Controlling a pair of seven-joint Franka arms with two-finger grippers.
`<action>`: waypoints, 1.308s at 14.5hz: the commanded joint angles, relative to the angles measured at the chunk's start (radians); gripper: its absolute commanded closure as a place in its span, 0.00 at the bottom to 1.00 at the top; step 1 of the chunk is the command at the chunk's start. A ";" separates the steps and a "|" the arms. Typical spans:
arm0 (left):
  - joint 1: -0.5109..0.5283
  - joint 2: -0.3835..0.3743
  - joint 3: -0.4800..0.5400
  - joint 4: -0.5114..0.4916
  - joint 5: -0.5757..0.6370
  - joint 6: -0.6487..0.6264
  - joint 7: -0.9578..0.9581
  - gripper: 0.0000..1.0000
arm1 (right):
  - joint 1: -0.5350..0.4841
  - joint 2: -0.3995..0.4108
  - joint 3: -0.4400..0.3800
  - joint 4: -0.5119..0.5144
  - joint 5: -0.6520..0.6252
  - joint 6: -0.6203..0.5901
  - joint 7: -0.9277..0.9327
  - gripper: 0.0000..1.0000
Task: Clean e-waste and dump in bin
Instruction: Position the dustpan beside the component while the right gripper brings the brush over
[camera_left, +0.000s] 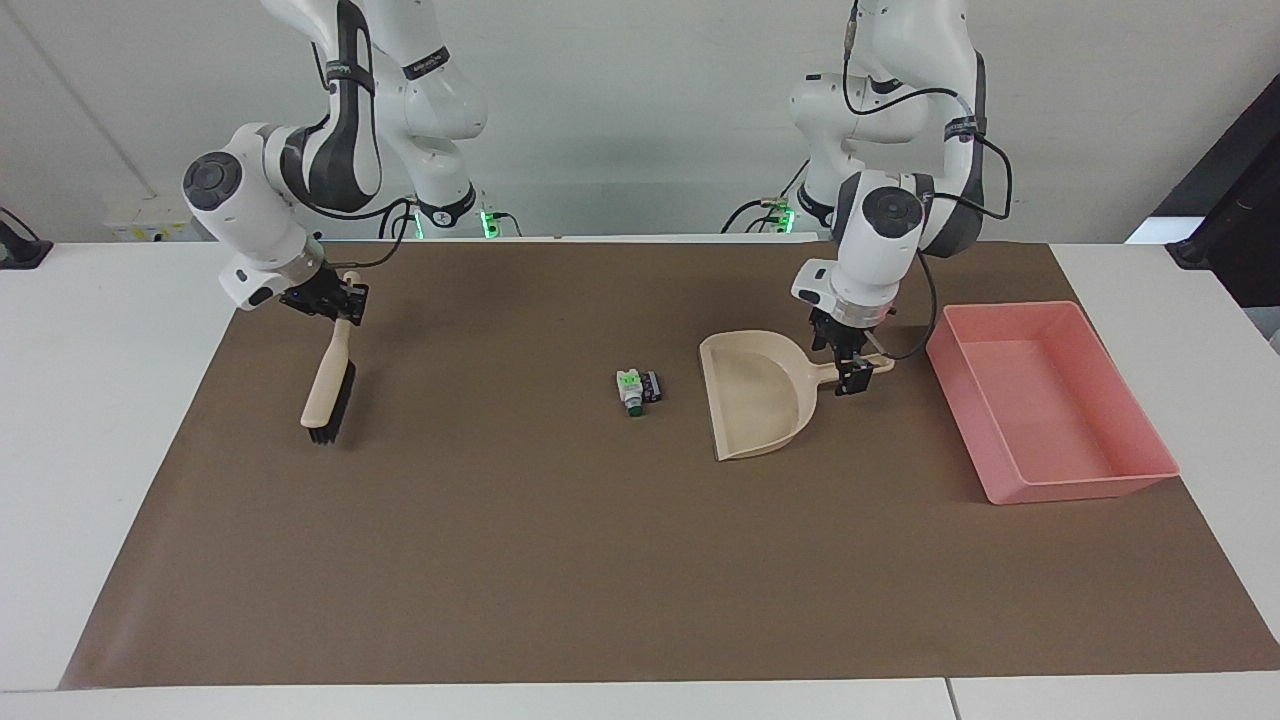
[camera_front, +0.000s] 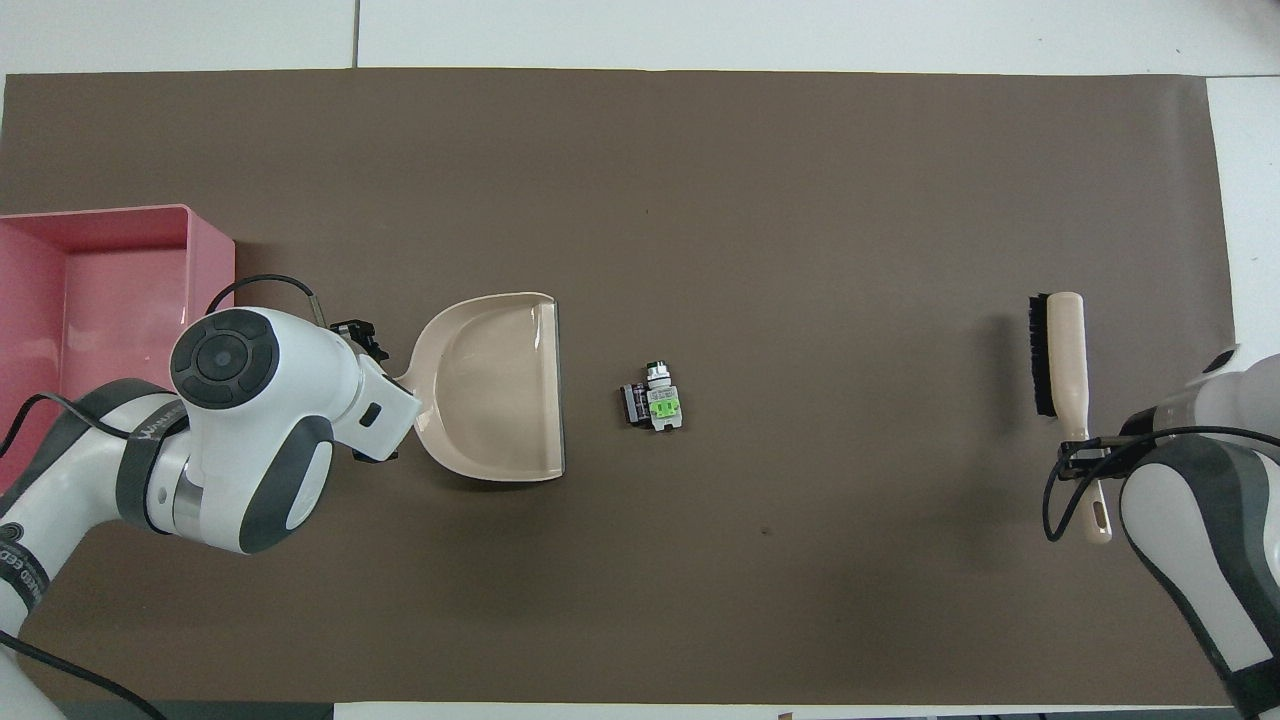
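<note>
Next, I grip the dustpan's handle (camera_left: 884, 364) with my left gripper and slide the dustpan closer before the brush sweeps, because the dustpan's opening (camera_front: 559, 390) is short of the e-waste.
The e-waste lies mid-mat as two touching bits: a white part with green cap (camera_left: 630, 386) (camera_front: 660, 404) and a small dark block (camera_left: 654, 385) (camera_front: 632, 403). Toward the left arm's end sits the beige dustpan (camera_left: 755, 395) (camera_front: 495, 385), its mouth facing the bits. My left gripper (camera_left: 850, 372) is low and open, its fingers on either side of the dustpan's handle. The pink bin (camera_left: 1050, 312) (camera_front: 205, 215) stands beside it at the mat's end. My right gripper (camera_left: 338, 303) (camera_front: 1085, 460) is shut on the handle of a brush (camera_left: 328, 385) (camera_front: 1058, 355).
A brown mat (camera_left: 560, 540) covers most of the white table. The brush slopes down from the right gripper, with its bristle end low by the mat.
</note>
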 joint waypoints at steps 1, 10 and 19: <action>-0.018 -0.029 0.013 -0.040 0.018 0.036 0.003 0.03 | 0.110 0.011 0.007 0.072 0.003 -0.087 0.110 1.00; -0.016 -0.016 0.013 -0.049 0.018 0.047 0.010 0.79 | 0.412 0.011 0.010 0.082 -0.047 -0.171 0.345 1.00; -0.060 0.016 0.014 0.054 0.131 -0.019 0.009 1.00 | 0.489 0.014 0.014 0.070 -0.028 -0.158 0.464 1.00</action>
